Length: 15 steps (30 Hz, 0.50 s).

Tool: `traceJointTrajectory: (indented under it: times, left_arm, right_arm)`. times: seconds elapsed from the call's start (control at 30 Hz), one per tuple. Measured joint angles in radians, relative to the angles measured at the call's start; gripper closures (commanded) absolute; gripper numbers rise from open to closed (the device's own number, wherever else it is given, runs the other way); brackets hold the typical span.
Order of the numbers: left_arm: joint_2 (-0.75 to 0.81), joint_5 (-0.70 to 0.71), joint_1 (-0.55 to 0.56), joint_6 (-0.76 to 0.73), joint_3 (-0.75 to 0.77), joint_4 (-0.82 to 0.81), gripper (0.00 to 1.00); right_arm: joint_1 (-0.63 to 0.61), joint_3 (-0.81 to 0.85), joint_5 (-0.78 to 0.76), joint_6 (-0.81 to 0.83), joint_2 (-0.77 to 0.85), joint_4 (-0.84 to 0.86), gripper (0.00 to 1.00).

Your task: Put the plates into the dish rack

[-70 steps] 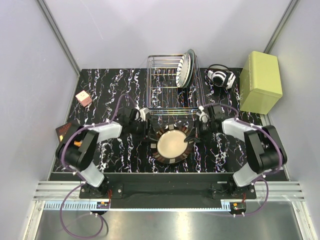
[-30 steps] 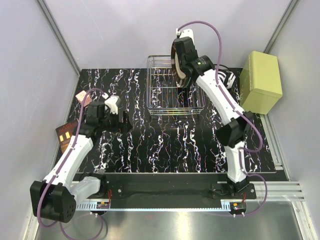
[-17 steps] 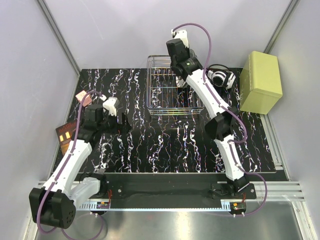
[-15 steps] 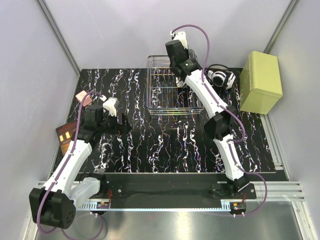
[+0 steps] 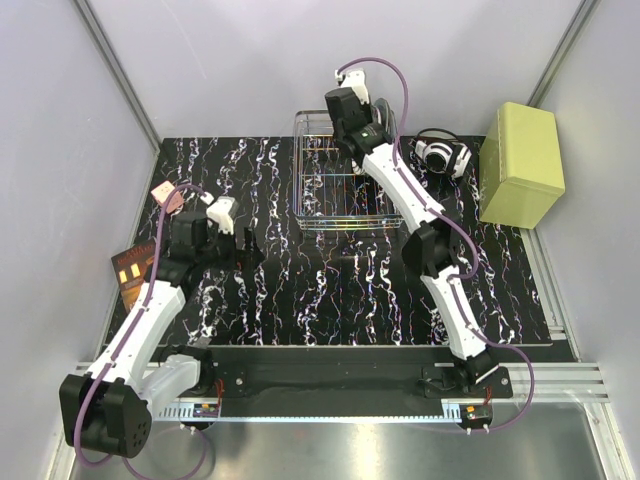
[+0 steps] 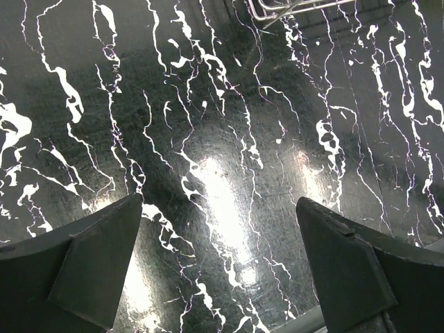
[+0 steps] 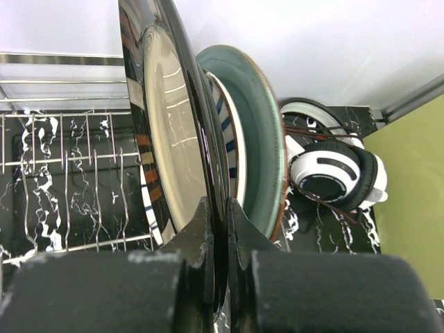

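Note:
The beige plate (image 7: 173, 132) is upright and lined up with the empty wire slots (image 7: 109, 186). My right gripper should keep lowering the plate gently toward them until the plate's edge settles, and then let go.
My right gripper (image 7: 220, 215) is shut on the rim of the beige plate (image 7: 170, 132) with the dark brown rim. It holds the plate upright and edge-on over the back right of the wire dish rack (image 5: 350, 226). Just right of it, a white striped plate (image 7: 225, 132) and a pale green-blue plate (image 7: 257, 139) stand on edge in the rack (image 7: 62, 118). Whether the held plate rests on the wires is hidden. My left gripper (image 6: 218, 202) (image 5: 245, 250) hangs open and empty over the marbled table, left of the rack. The right arm hides most of the plates in the top view.
Black-and-white headphones (image 7: 333, 173) lie right of the rack, and a yellow-green box (image 5: 520, 165) stands beyond them. A pink block (image 5: 167, 196) and a dark card with orange marks (image 5: 130, 268) sit at the table's left edge. A rack corner (image 6: 291, 7) shows ahead of the left gripper.
The beige plate went from the table's front up to the rack in the right gripper. The left arm drew back to the left. Over the last second the right wrist edged slightly left.

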<state>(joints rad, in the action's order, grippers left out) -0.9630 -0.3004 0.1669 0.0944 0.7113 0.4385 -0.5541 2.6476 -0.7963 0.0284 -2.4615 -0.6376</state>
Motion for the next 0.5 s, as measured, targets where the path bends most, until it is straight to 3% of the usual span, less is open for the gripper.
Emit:
traceJointTrajectory:
  times: [0.43, 0.47, 0.5]
  left_arm:
    - [0.012, 0.003, -0.006, 0.003, -0.024, -0.014, 0.01]
    - [0.013, 0.003, -0.006, 0.004, -0.026, -0.014, 0.01]
    - [0.013, 0.007, -0.007, 0.004, -0.028, -0.014, 0.01]
  right_arm:
    - [-0.011, 0.012, 0.003, -0.015, -0.101, 0.065, 1.0]
    - [-0.011, 0.012, 0.003, -0.015, -0.106, 0.064, 0.96]
    - [-0.011, 0.012, 0.003, -0.016, -0.109, 0.064, 0.71]
